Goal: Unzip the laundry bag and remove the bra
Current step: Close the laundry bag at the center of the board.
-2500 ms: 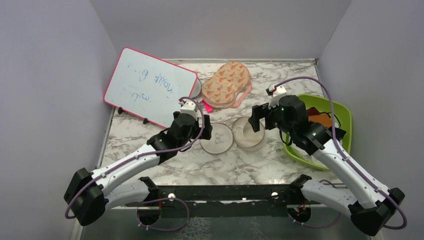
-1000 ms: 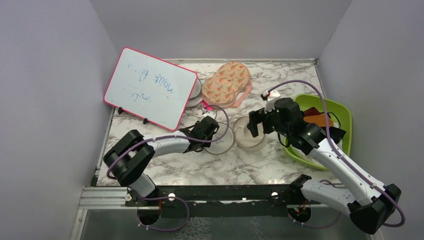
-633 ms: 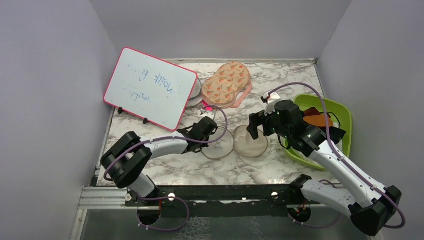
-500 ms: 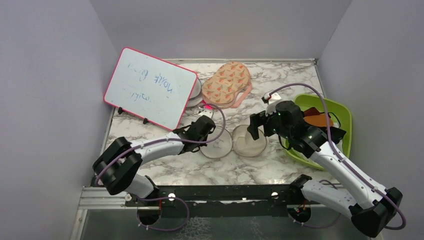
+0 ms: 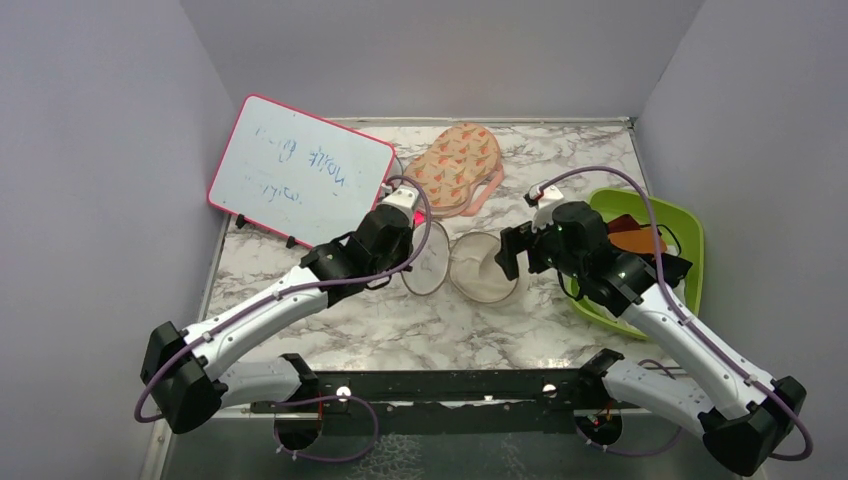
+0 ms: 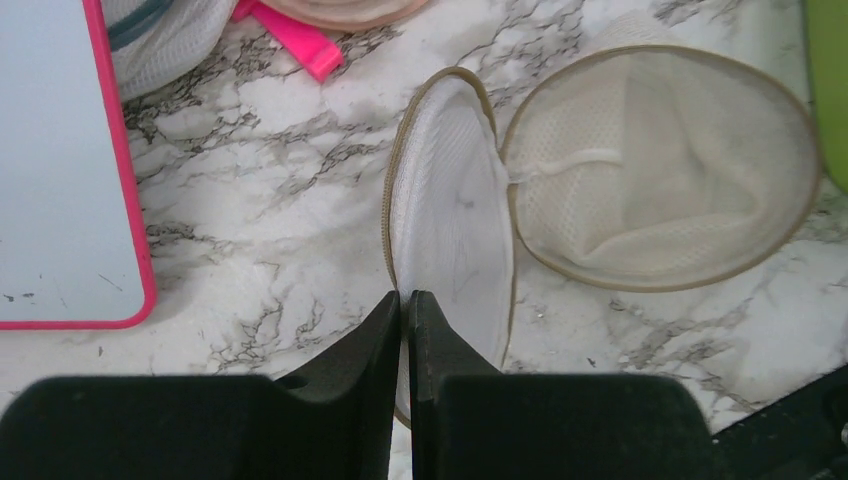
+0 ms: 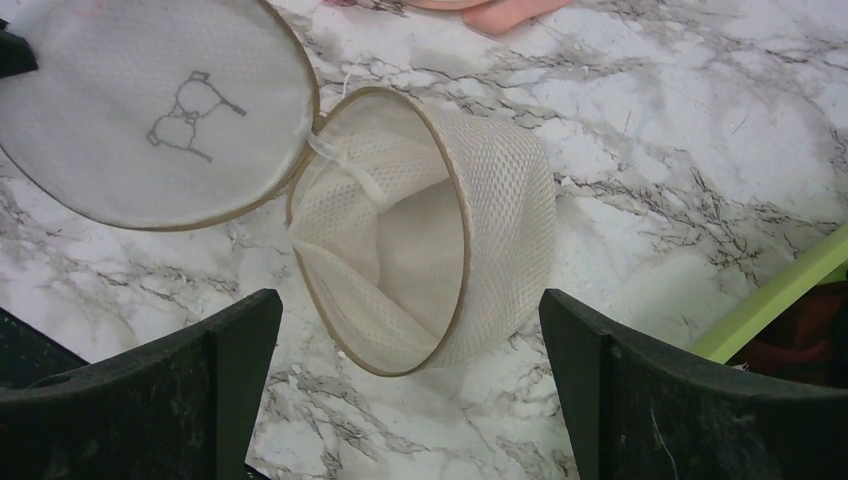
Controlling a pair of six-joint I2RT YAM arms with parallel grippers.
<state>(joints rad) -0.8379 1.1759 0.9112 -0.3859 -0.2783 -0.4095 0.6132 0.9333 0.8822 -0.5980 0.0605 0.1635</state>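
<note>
The laundry bag's body is empty and its lid [image 5: 430, 262] is tilted off the bag's rim, so my left gripper needs to fold the lid back over the bag's opening [image 5: 479, 267].
The laundry bag [image 5: 487, 270] lies unzipped at mid-table, tipped on its side, and only white mesh shows inside it [image 7: 440, 230]. Its round lid [image 6: 450, 220] hangs off the rim and stands tilted; its bra outline [image 7: 190, 110] shows in the right wrist view. My left gripper [image 6: 405, 295] is shut on the lid's near rim. My right gripper [image 7: 410, 300] hovers wide open just over the bag body, touching nothing. The bra [image 5: 636, 241], an orange-brown piece, lies in the green tub [image 5: 690, 225] on the right.
A pink-framed whiteboard [image 5: 300, 175] leans at the back left. A peach patterned case [image 5: 455, 165] lies behind the bag, a pink clip [image 6: 300, 45] near it. Dark red cloth [image 7: 810, 335] sits in the tub. Grey walls close in three sides.
My left gripper shut on the lid's rim and rose, tilting the lid up on edge. The bag body tipped and shifted slightly left. The right arm barely moved.
</note>
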